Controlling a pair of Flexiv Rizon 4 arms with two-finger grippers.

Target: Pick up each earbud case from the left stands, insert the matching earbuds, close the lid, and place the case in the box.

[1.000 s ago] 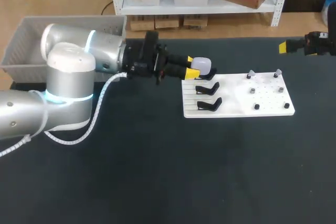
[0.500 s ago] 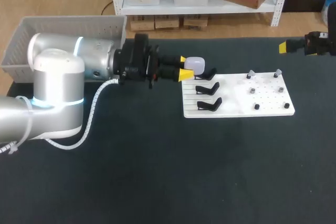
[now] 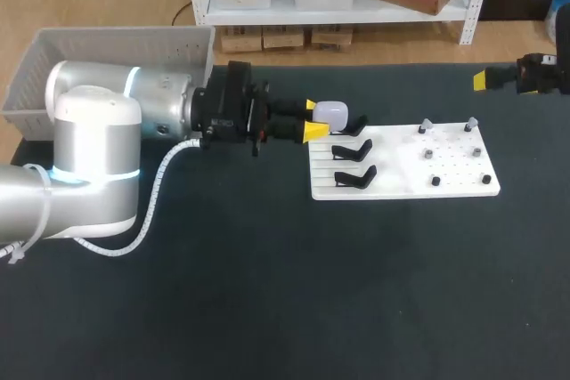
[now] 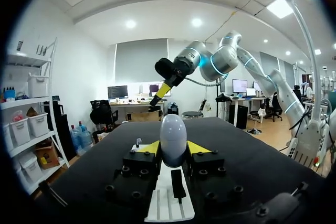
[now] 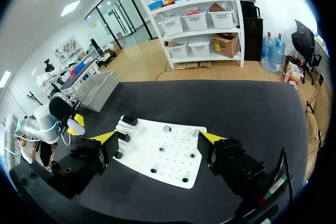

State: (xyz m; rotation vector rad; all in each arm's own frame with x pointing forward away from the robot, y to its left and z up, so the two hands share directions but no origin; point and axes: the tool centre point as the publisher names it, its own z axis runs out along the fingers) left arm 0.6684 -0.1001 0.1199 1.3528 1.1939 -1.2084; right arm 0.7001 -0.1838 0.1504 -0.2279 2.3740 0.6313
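Observation:
My gripper will lift the pale earbud at the board's corner (image 3: pixel 472 122) free and leave the peg standing, because the earbud sits on top of its dark peg (image 3: pixel 468 129).
A white earbud case (image 3: pixel 332 113) is clamped between the yellow tips of my left gripper (image 3: pixel 311 120), just left of the rear black stand (image 3: pixel 353 126). In the left wrist view the case (image 4: pixel 172 139) stands upright in the shut gripper (image 4: pixel 173 148), above the white board (image 4: pixel 167 205). Two more black stands (image 3: pixel 354 150) (image 3: pixel 357 176) on the board (image 3: pixel 403 186) hold nothing. Earbuds (image 3: pixel 426 124) (image 3: pixel 470 122) sit on pegs at the board's far right. My right gripper (image 3: pixel 482 80) hangs open at the back right, well above the board (image 5: pixel 173 156).
A grey box (image 3: pixel 53 51) stands at the back left, behind my left arm. Small dark pegs (image 3: pixel 435 181) dot the board's right half. Bare dark table lies in front of the board.
My left gripper has drawn back to the left with the case in it, away from the rear stand. The right arm has not moved.

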